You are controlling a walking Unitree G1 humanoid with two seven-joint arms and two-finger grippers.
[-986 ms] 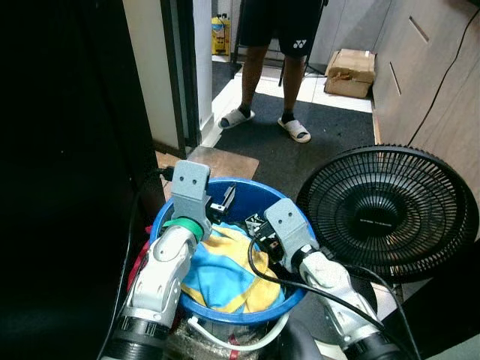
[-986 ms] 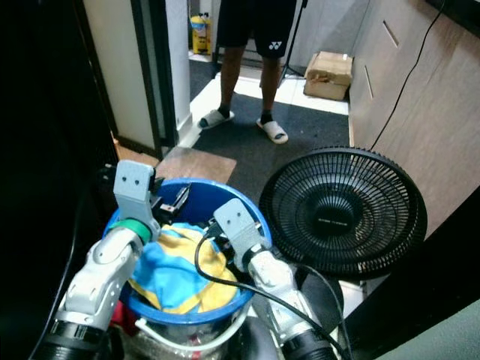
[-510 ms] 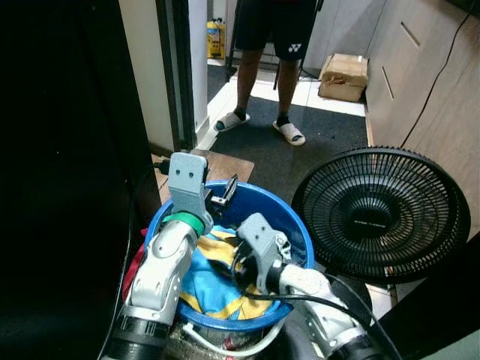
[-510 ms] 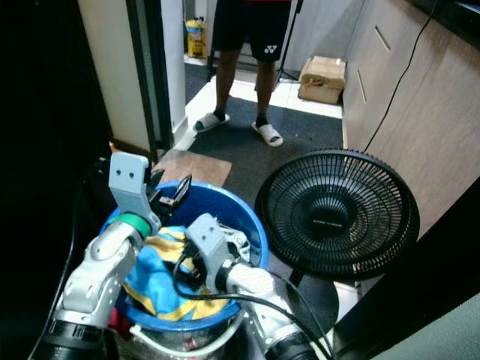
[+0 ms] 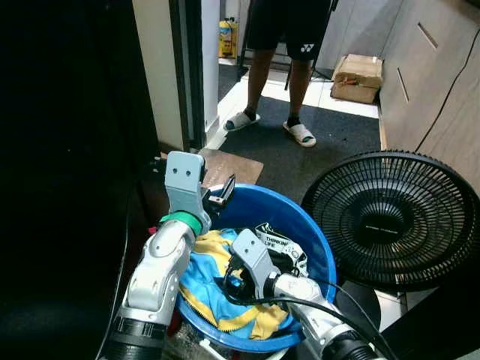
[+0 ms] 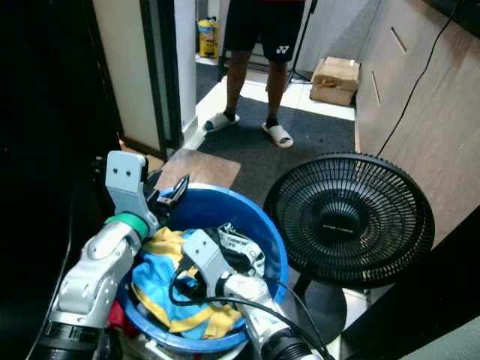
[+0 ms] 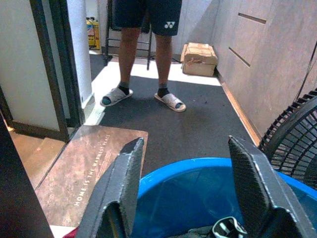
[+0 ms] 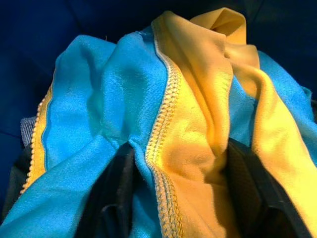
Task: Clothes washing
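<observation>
My gripper will find more dark clothes hidden under the yellow and blue garment [image 5: 208, 276] when it lifts the garment, because dark cloth [image 8: 17, 173] is showing past the yellow edge.
A blue plastic basin [image 5: 324, 247] sits right below me, holding a blue-and-yellow garment [image 5: 204, 279] and a black-and-white printed garment [image 5: 283, 245]. My left gripper [image 5: 223, 193] hovers open over the basin's far left rim [image 7: 198, 167], nothing between its fingers [image 7: 125, 178]. My right gripper [image 8: 181, 186] is pushed down into the blue-and-yellow garment [image 8: 124, 99]. Its fingers [image 8: 116, 193] stand apart, and a fold of the cloth is bunched between them. From the head, its wrist [image 5: 249, 259] lies over the middle of the pile and the fingertips are buried in cloth.
A black floor fan [image 5: 394, 217] stands close on the basin's right. A person [image 5: 289, 45] in shorts and slippers stands ahead on the dark mat. A brown doormat [image 5: 229, 163], a door frame [image 5: 187, 75], a cardboard box [image 5: 360, 73] and wooden cabinets [image 5: 442, 90] surround the path.
My right gripper has swung from the basin's right rim to its middle and sunk into the blue-and-yellow garment. The printed garment now shows. The left gripper stays at the rim.
</observation>
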